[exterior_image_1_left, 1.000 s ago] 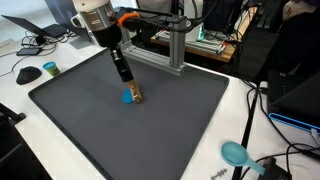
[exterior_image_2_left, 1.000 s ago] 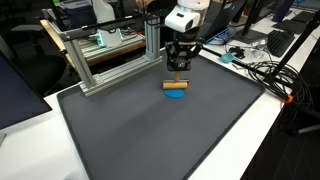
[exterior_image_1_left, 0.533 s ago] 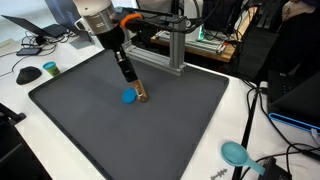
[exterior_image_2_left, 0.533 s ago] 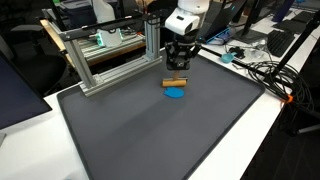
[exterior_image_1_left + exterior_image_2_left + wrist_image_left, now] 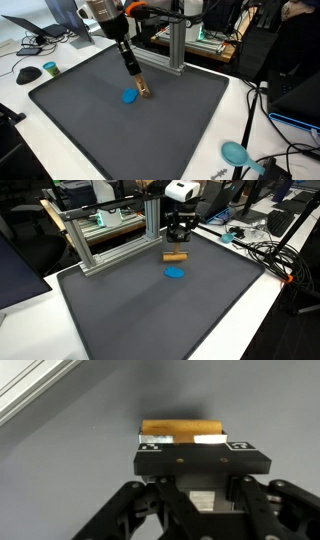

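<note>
Next, I move the wooden mallet in my gripper back over the blue disc, because the mallet is off that disc, toward the aluminium frame.
My gripper is shut on the handle of a small wooden mallet, holding its crosswise head a little above the dark mat. A flat blue disc lies on the mat just beside and below the mallet. In the exterior view from the opposite side the wooden mallet hangs under the gripper, with the blue disc apart from it and nearer the camera. In the wrist view the wooden mallet's head shows just beyond the gripper; the blue disc is out of sight there.
An aluminium frame stands on the mat's far edge, close behind the gripper, also visible as the aluminium frame. A teal scoop and a mouse lie on the white table. Cables run beside the mat.
The gripper has risen and drawn away from the blue disc toward the frame, taking the wooden mallet with it. The disc stays where it was.
</note>
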`<state>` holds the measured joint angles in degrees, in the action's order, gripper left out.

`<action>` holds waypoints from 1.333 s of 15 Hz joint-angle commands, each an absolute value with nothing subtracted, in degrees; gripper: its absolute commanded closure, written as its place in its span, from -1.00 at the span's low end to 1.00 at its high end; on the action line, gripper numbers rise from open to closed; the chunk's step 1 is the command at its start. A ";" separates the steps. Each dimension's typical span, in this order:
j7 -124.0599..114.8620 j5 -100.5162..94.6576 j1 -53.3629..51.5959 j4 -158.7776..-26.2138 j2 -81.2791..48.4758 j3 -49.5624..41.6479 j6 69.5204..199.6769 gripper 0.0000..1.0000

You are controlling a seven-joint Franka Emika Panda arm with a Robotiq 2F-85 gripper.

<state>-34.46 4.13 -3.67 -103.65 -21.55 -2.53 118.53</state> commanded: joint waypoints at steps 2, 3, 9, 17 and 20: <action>-37.94 2.09 -4.63 -106.29 -17.10 -3.59 122.82 0.56; -38.59 1.80 -4.51 -106.08 -17.33 -3.67 123.81 0.56; -41.48 -2.09 -4.41 -105.19 -20.82 -5.02 127.47 0.56; -42.80 -2.26 -4.46 -104.96 -23.83 -6.38 132.36 0.56; -42.81 -2.09 -4.42 -104.72 -24.13 -6.54 132.60 0.56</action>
